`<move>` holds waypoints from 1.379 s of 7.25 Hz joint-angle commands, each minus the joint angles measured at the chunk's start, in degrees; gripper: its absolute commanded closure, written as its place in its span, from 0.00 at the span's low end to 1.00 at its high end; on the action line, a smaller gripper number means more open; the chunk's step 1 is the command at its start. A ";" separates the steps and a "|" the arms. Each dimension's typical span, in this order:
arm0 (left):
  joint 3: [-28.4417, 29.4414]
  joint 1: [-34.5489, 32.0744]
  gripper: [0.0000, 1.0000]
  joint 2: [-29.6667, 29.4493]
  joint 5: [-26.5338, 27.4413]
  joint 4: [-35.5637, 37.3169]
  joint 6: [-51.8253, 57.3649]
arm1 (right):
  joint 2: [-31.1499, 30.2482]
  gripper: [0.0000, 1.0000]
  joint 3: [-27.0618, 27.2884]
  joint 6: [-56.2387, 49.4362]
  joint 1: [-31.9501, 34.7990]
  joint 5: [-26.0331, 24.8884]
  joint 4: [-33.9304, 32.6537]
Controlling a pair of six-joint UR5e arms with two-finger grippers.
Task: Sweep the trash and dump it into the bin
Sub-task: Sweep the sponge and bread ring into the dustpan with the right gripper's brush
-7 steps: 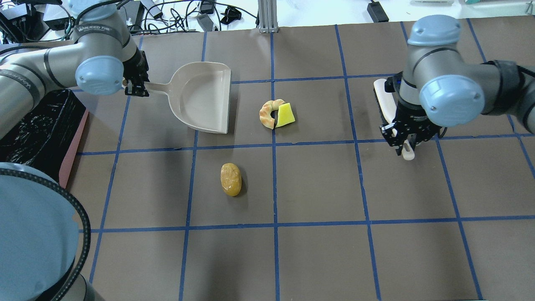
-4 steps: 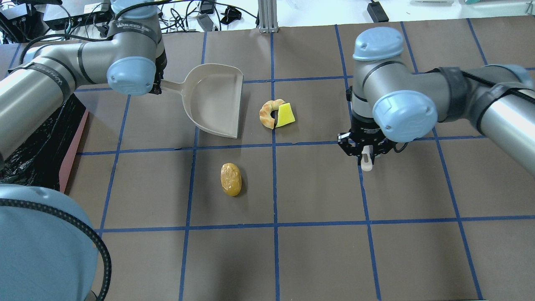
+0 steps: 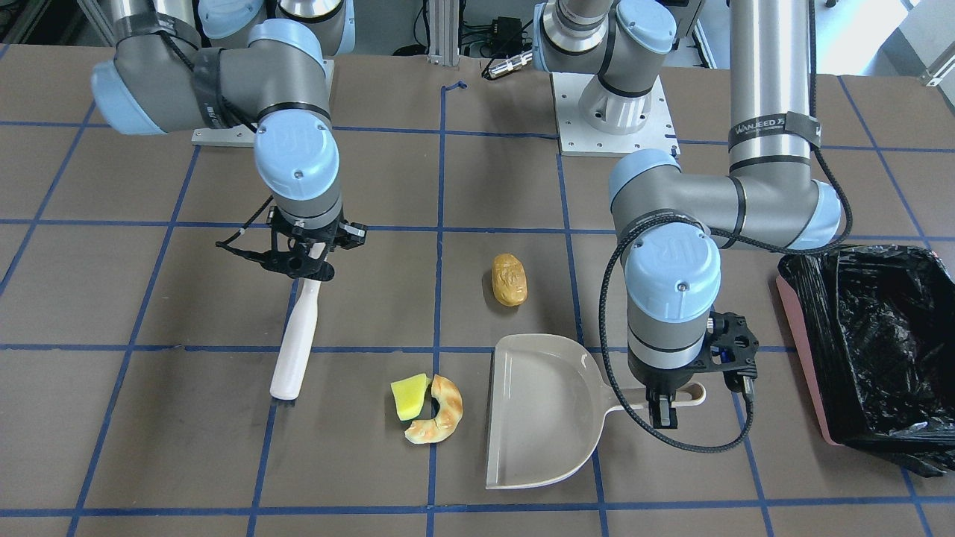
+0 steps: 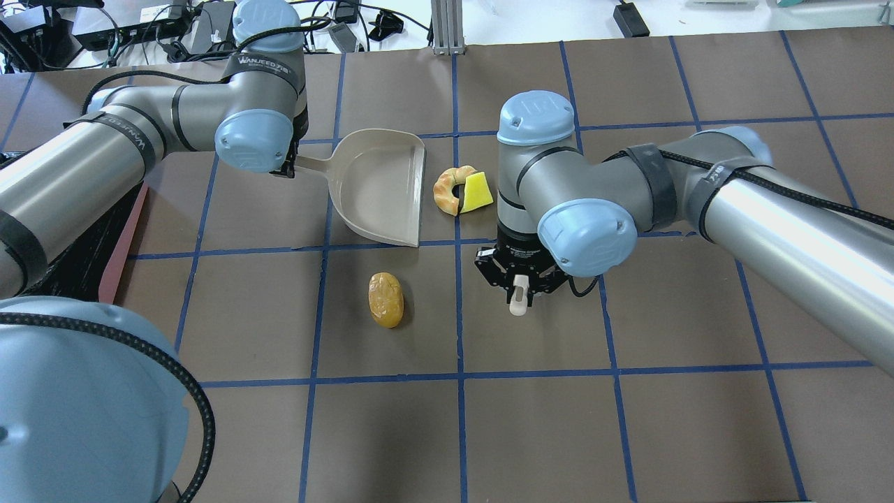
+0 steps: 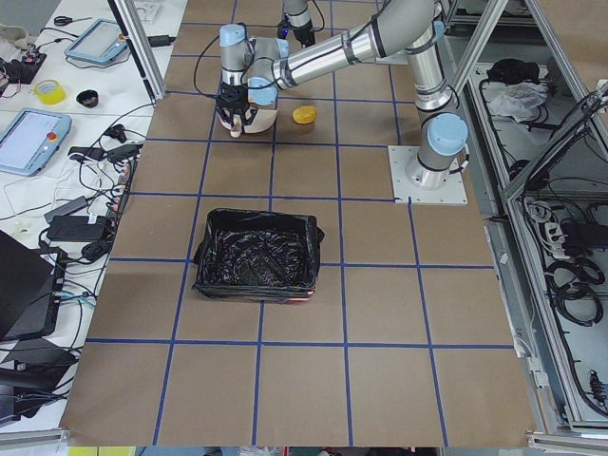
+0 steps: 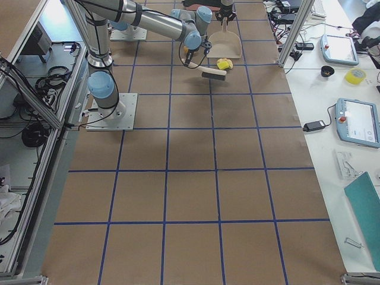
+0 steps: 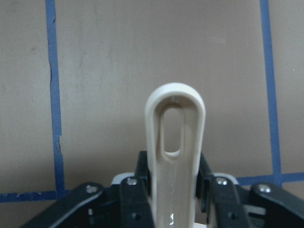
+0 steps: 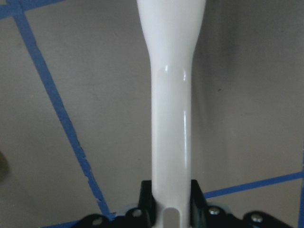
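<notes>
Next, I sweep the yellow sponge and croissant piece into the dustpan using my right gripper, with the white brush (image 3: 292, 371) past the sponge, opposite the dustpan's open edge (image 3: 492, 416).
The beige dustpan (image 4: 380, 185) rests on the table, its open edge a short way from the croissant piece (image 4: 447, 190) and the yellow sponge (image 4: 477, 192), which touch each other. My left gripper (image 4: 283, 168) is shut on the dustpan handle (image 7: 175, 156). My right gripper (image 4: 518, 290) is shut on the white brush handle (image 8: 170, 118). In the front view the brush (image 3: 295, 350) reaches down beside the sponge (image 3: 409, 397), with a gap between them. The potato lump (image 4: 385, 299) lies alone, nearer the robot. The pink bin (image 3: 802, 350) with its black bag stands at the table's left side.
Blue tape lines grid the brown table. Both arm base plates (image 3: 612, 119) sit at the robot side. Cables and devices lie beyond the far edge (image 4: 335, 28). My right forearm (image 4: 768, 202) stretches across the right half of the table.
Both arms have moved toward the middle. The dustpan has slid right, closer to the croissant and sponge. The right gripper has carried the brush left, near the sponge.
</notes>
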 commanded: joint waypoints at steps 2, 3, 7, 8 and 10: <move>-0.01 0.00 1.00 -1.11 -0.06 0.18 -1.15 | 4.07 1.00 -2.19 -9.07 0.85 7.69 -8.75; -0.01 0.00 1.00 -1.20 -0.14 0.18 -1.06 | 5.74 1.00 -2.55 -13.03 1.64 10.32 -12.71; -0.01 0.00 1.00 -1.38 -0.14 0.53 -1.06 | 12.00 1.00 -11.94 -20.11 2.62 19.14 -14.16; -0.01 0.00 1.00 -1.38 -0.23 0.62 -0.97 | 10.96 1.00 -12.74 -17.75 2.88 18.09 -9.98; -0.19 0.00 1.00 -1.20 -0.32 2.10 -0.79 | 5.96 1.00 -14.15 -10.30 2.88 10.54 1.80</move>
